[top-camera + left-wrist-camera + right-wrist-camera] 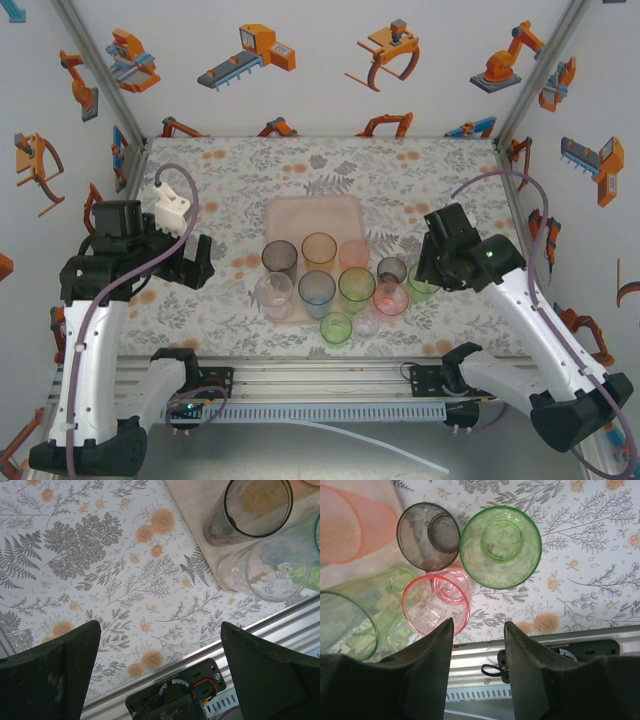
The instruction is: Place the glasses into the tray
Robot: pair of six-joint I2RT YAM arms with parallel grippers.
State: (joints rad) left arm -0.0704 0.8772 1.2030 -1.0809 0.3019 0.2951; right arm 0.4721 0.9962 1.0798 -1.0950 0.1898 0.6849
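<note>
Open cloth [551, 577] is next to the green tumbler's rim [532, 576], away from the pink glass, so my right gripper keeps lowering until its fingers are on both sides of that rim.
The pale pink tray [310, 212] lies mid-table. Several glasses stand on its near half: smoky [280, 257], orange [319, 250], blue [317, 290] and green [356, 287] tumblers among them. More glasses stand on the floral cloth to its right, including a pink one [390, 297] and a short green one [422, 285]. My right gripper [432, 268] hovers over that green tumbler [500, 546]; in the wrist view its jaws [478, 630] are parted and empty. My left gripper [190, 262] is wide open left of the tray, near the clear tumbler [270, 567] and the smoky tumbler [250, 510].
A short green tumbler [336, 328] and a clear one [366, 322] stand near the table's front edge. The aluminium rail [320, 375] with the arm bases runs along the front. Enclosure walls close in the sides and back. Bare floral cloth [220, 185] lies left of the tray.
</note>
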